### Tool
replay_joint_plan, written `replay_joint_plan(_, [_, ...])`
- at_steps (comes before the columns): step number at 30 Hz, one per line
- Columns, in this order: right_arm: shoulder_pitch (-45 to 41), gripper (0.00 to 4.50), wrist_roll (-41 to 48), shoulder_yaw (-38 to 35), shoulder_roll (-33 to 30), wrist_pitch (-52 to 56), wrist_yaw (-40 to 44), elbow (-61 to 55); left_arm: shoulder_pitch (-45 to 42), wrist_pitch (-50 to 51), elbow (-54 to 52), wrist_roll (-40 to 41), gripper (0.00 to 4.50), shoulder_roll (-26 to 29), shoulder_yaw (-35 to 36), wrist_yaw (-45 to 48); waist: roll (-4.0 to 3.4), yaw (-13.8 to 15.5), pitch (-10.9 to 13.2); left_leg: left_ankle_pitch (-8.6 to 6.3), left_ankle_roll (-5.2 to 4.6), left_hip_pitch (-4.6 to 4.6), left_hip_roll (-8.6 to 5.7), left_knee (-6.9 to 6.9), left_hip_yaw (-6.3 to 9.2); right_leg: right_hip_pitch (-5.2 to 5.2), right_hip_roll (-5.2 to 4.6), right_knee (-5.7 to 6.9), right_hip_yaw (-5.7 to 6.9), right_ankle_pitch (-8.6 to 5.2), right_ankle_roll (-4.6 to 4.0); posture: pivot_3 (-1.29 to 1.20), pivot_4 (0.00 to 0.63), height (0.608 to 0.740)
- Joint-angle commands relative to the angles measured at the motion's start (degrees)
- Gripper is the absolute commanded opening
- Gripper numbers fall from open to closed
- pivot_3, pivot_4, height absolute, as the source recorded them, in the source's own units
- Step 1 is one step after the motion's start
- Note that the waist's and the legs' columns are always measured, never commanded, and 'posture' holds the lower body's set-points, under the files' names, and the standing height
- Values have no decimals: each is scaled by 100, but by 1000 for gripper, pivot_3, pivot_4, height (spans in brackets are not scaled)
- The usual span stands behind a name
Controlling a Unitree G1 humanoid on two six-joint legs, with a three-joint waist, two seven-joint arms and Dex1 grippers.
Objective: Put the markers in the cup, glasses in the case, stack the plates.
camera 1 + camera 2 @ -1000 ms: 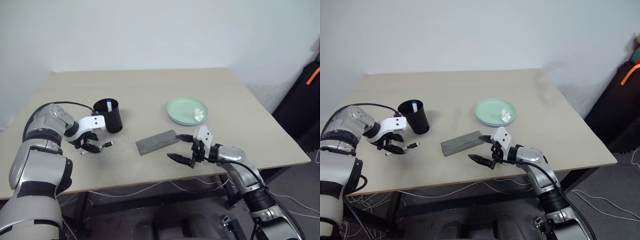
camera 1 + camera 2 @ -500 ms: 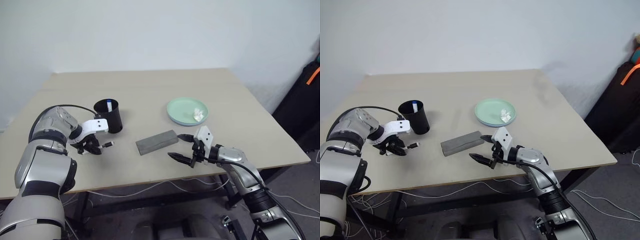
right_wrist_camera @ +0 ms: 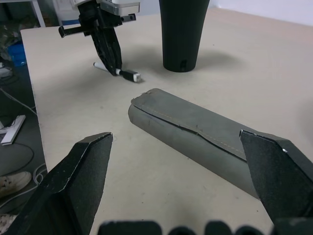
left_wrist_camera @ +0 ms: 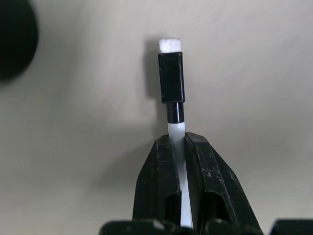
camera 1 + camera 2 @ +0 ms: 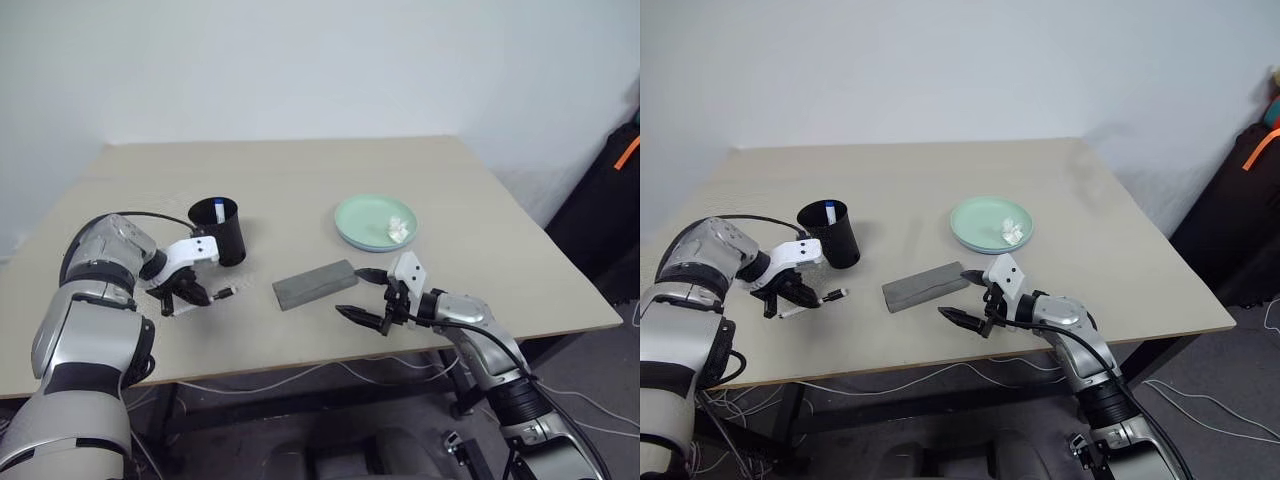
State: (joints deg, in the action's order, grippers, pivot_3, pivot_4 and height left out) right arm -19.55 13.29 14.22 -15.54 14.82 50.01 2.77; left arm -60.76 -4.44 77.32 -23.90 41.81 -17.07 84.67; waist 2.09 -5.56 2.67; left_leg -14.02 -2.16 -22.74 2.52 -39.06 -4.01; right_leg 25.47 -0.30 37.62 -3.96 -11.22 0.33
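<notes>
The robot's left gripper is holding the black-ended marker (image 5: 833,296) flat below the cup's rim (image 5: 822,212), so the robot should raise the marker and turn its black end up before lowering it in.
My left gripper (image 5: 190,296) points down at the table and is shut on the white barrel of the black-ended marker (image 4: 171,78), which lies low against the tabletop just in front of the cup (image 5: 226,232). The blue-ended marker (image 5: 219,211) stands inside that black cup. The grey case (image 5: 314,284) lies closed in the middle of the table. My right gripper (image 5: 362,292) hovers open just off the case's right end, its fingers level and wide apart. The mint green plate (image 5: 362,216) sits behind it. The glasses are out of view.
A small white paper wad (image 5: 398,228) lies on the green plate. A black cable runs along my left arm. The table's front edge (image 5: 300,362) is close below both grippers, and a dark bag with an orange strap (image 5: 620,160) stands off to the right.
My left gripper has closed on the black-ended marker's barrel and shifted slightly to the right, the marker moving with it. The right arm has kept still.
</notes>
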Motion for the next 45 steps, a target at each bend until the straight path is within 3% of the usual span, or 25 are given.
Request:
replay_joint_plan(1, [-91,4500,67,-108,-24,-117,14,-158,-123,-191,-344,580,29,-144,433,369,1,0,0,0,0,-1,0,0,1,0,-1,0,2,0,0,0,0,740])
replay_joint_plan(7, [-98,4500,65,-106,-39,-115,40,-144,-38,-541,-1214,1564,29,-431,1174,287,2,-2,0,0,0,-2,1,1,0,2,7,0,-1,0,0,0,0,740])
replay_joint_plan(11, [-100,4500,76,-95,-6,-101,27,-131,-83,-389,-1654,2402,29,-678,2111,-1000,2,-3,0,1,-2,1,3,0,-1,1,8,3,-4,2,2,0,0,740])
replay_joint_plan(17, [-147,4500,93,-82,32,-86,50,-82,104,-524,-2018,2863,29,-757,2867,-2941,2,-4,0,1,-2,10,4,0,-1,-3,16,8,-9,11,17,0,0,740])
replay_joint_plan(26, [-219,4500,78,-79,56,-103,98,8,842,-877,-2686,2934,29,-968,3203,-4924,7,1,-3,1,-1,8,2,-2,-3,-6,7,6,-5,13,19,0,0,740])
replay_joint_plan(40, [-182,4500,70,-108,86,-121,64,-2,1724,-592,-3472,3074,29,-1408,3090,-5460,7,0,-3,0,1,9,2,-1,-5,-6,9,5,-3,14,17,0,0,740])
replay_joint_plan(41, [-177,4500,73,-109,88,-118,60,-7,1751,-585,-3495,3074,563,-1423,3081,-5469,7,0,-3,0,1,9,1,-1,-5,-7,8,5,-3,14,17,0,0,740])
replay_joint_plan(45, [-169,4500,78,-109,94,-123,44,-13,1856,-545,-3619,3042,1750,-1459,3031,-5496,6,-1,-3,0,1,10,1,0,-6,-7,8,5,-4,14,17,0,0,740])
